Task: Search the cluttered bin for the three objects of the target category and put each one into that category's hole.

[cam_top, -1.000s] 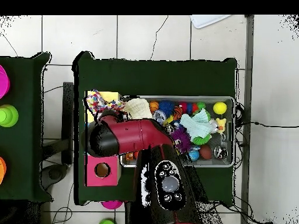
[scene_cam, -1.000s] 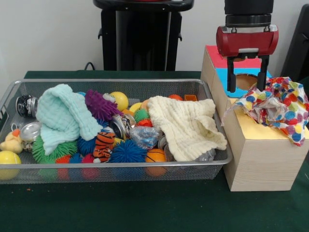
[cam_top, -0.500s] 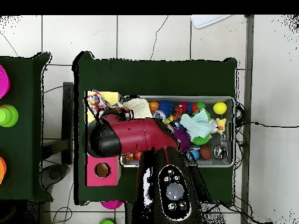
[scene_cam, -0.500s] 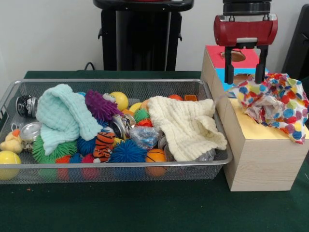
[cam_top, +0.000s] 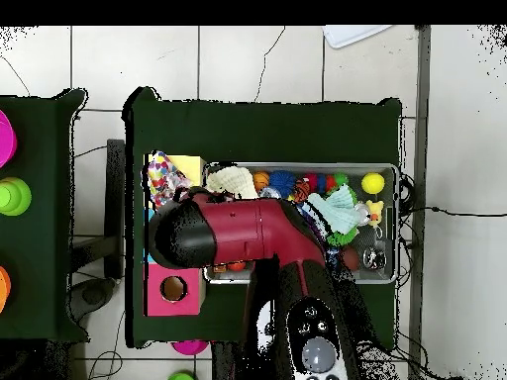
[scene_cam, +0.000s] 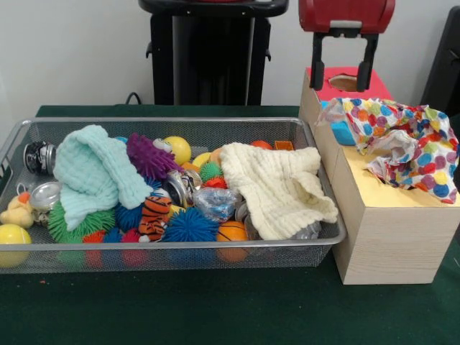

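My gripper will make the fabric fold into the yellow hole with its ends sticking out when I push, because the fabric's loose ends (scene_cam: 346, 111) spread out past the yellow side.
A bundle of white fabric with red, blue, yellow and orange blotches (scene_cam: 406, 140) lies crumpled on top of the yellow-faced wood-grain box (scene_cam: 388, 230). It covers the yellow hole, which is hidden. I cannot tell how many pieces the bundle holds. It also shows in the overhead view (cam_top: 163, 178). My gripper (scene_cam: 341, 70) hangs open and empty above the boxes, over the blue-faced one, apart from the fabric. In the overhead view the arm hides the gripper. No spotted fabric shows in the wire bin (scene_cam: 180, 246).
The bin holds a cream waffle cloth (scene_cam: 277, 187), a mint-green waffle cloth (scene_cam: 93, 176), spiky balls, a tiger toy (scene_cam: 154, 215), metal tins and a yellow ball (scene_cam: 13, 237). A strip of the blue face (scene_cam: 341, 133) shows beside the fabric. The black pedestal (scene_cam: 208, 50) stands behind.
My gripper has risen from just above the fabric toward the top edge, staying open. The spotted fabric stays on the box and has spread a little toward the blue face.
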Controlling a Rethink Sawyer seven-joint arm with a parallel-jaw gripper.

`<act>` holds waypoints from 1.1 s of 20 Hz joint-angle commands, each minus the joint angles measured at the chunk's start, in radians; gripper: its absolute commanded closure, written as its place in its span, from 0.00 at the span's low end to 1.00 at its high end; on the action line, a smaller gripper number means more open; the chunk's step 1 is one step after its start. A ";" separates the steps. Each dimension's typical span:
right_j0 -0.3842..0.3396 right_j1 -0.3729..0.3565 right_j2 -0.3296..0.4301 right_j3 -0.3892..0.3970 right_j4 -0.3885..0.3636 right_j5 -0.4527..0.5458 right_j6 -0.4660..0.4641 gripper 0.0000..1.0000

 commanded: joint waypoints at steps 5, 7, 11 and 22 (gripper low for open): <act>-0.003 -0.048 0.061 -0.042 0.011 0.243 -0.043 0.00; 0.019 -0.048 0.054 -0.071 0.026 0.277 0.005 0.00; 0.072 -0.038 0.040 -0.135 0.053 0.341 0.098 0.00; 0.183 0.011 -0.028 -0.221 0.090 0.301 0.241 1.00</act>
